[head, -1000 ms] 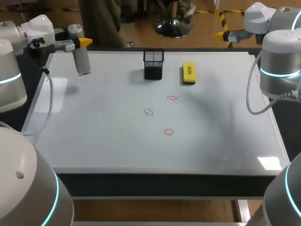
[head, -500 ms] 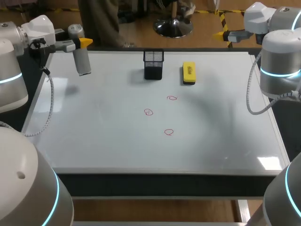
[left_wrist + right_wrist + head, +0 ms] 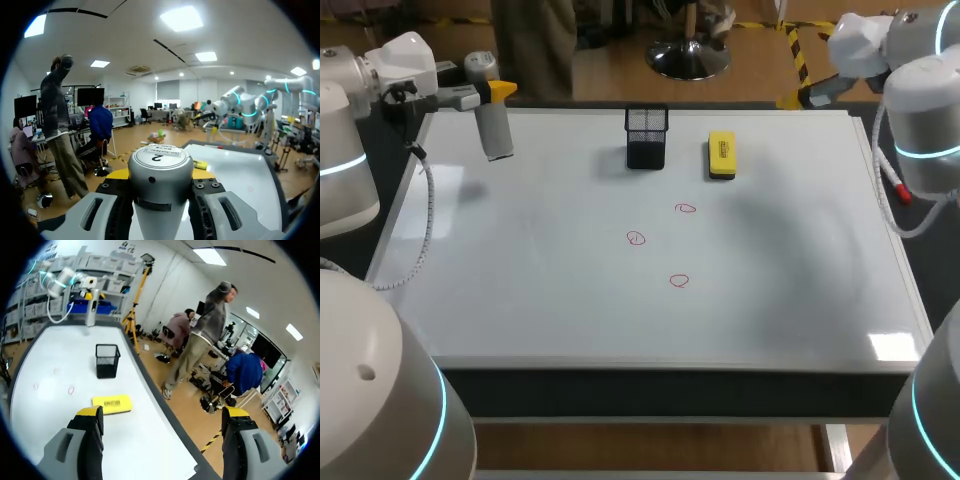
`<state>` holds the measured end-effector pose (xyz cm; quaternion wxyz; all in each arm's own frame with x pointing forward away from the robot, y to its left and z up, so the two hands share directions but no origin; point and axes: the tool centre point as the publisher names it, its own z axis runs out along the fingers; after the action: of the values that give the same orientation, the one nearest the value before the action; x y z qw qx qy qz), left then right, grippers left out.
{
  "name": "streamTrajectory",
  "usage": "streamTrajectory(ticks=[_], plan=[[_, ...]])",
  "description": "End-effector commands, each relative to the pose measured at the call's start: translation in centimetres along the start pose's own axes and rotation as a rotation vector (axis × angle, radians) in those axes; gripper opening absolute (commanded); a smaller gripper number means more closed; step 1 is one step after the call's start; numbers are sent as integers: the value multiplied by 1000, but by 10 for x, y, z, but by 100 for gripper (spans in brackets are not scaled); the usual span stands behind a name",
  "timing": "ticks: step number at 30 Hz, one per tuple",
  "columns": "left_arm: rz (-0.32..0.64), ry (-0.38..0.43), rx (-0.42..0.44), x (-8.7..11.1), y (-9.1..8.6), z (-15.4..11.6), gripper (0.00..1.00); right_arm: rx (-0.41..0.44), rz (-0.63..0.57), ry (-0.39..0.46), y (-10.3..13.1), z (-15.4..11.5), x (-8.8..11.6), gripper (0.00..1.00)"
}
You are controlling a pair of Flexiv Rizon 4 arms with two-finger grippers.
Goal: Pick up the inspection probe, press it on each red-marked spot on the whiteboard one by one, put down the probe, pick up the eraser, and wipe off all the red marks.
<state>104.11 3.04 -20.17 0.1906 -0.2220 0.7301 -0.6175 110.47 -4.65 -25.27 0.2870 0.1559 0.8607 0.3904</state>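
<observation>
My gripper will wipe with the yellow eraser (image 3: 722,154), and a short stroke (image 3: 636,238) shows inside one red circle, so the eraser will take off the circle but leave the stroke.
The grey cylindrical inspection probe (image 3: 494,125) hangs upright over the whiteboard's (image 3: 520,290) far left corner, with my left gripper (image 3: 492,92) shut on its upper part. In the left wrist view the probe's round cap (image 3: 160,162) fills the space between the fingers of the left gripper (image 3: 160,175). Three red circles (image 3: 685,208), (image 3: 636,238), (image 3: 679,281) are drawn mid-board. The yellow eraser (image 3: 721,155) lies at the far middle right. My right gripper (image 3: 817,92) hovers past the far right corner. In the right wrist view it (image 3: 162,412) is wide open and holds nothing, with the eraser (image 3: 111,403) beyond its fingers.
A black mesh basket (image 3: 646,137) stands upright just left of the eraser, also seen in the right wrist view (image 3: 107,360). The whiteboard covers nearly the whole table, its raised frame (image 3: 650,366) running along the near edge.
My right arm has lowered its gripper a little near the far right corner. The left arm and the probe have stayed where they were.
</observation>
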Motion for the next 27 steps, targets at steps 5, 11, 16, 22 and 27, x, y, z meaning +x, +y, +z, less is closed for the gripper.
streamTrajectory(ticks=[5,11,16,22,27], plan=[[1,-2,2,0,0,0,0,430,-330,386,-6,11,-2,100],[1,-2,2,0,0,0,0,527,-542,532,-8,24,7,100],[1,-2,2,0,0,0,0,554,-712,632,-6,32,18,100],[1,-2,2,0,0,0,0,528,-825,737,-9,36,25,100],[1,-2,2,0,0,0,0,453,-866,840,-9,35,33,100]])
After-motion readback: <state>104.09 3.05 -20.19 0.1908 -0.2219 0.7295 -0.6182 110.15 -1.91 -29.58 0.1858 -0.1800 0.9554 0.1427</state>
